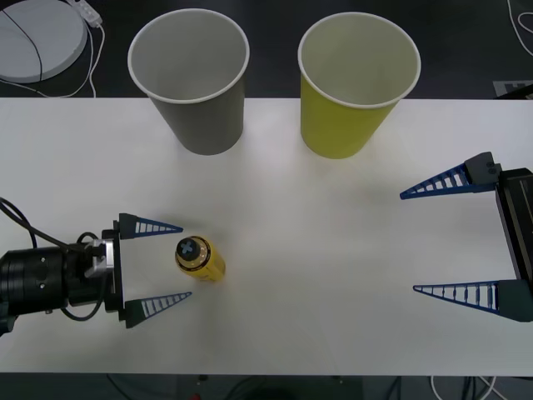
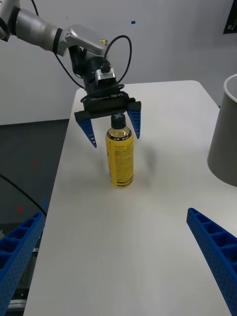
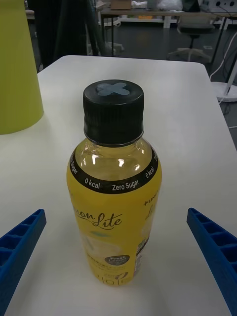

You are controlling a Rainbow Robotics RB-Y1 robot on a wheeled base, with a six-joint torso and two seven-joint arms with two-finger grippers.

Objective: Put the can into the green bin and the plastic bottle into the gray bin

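The gray bin's wide opening (image 1: 189,56) has plenty of room. The plastic bottle (image 1: 201,258) will drop inside and lean with its cap up when I put it in.
The plastic bottle (image 1: 200,258), yellow with a black cap, stands upright on the white table (image 1: 333,250) near its front left. My left gripper (image 1: 185,262) is open and level with the bottle, one finger on each side and just short of it, not touching. In the left wrist view the bottle (image 3: 114,197) stands close between the blue fingers (image 3: 19,242). The gray bin (image 1: 190,75) and the green bin (image 1: 356,79) stand upright at the table's far edge. My right gripper (image 1: 408,242) hangs open at the right, holding nothing. The can is out of view.
A round white object (image 1: 37,37) with a cable lies on the floor beyond the table's far left corner. From the right wrist, the left gripper (image 2: 116,140) straddles the bottle (image 2: 120,158), with the gray bin (image 2: 224,143) to the side. The wide middle of the table is bare.
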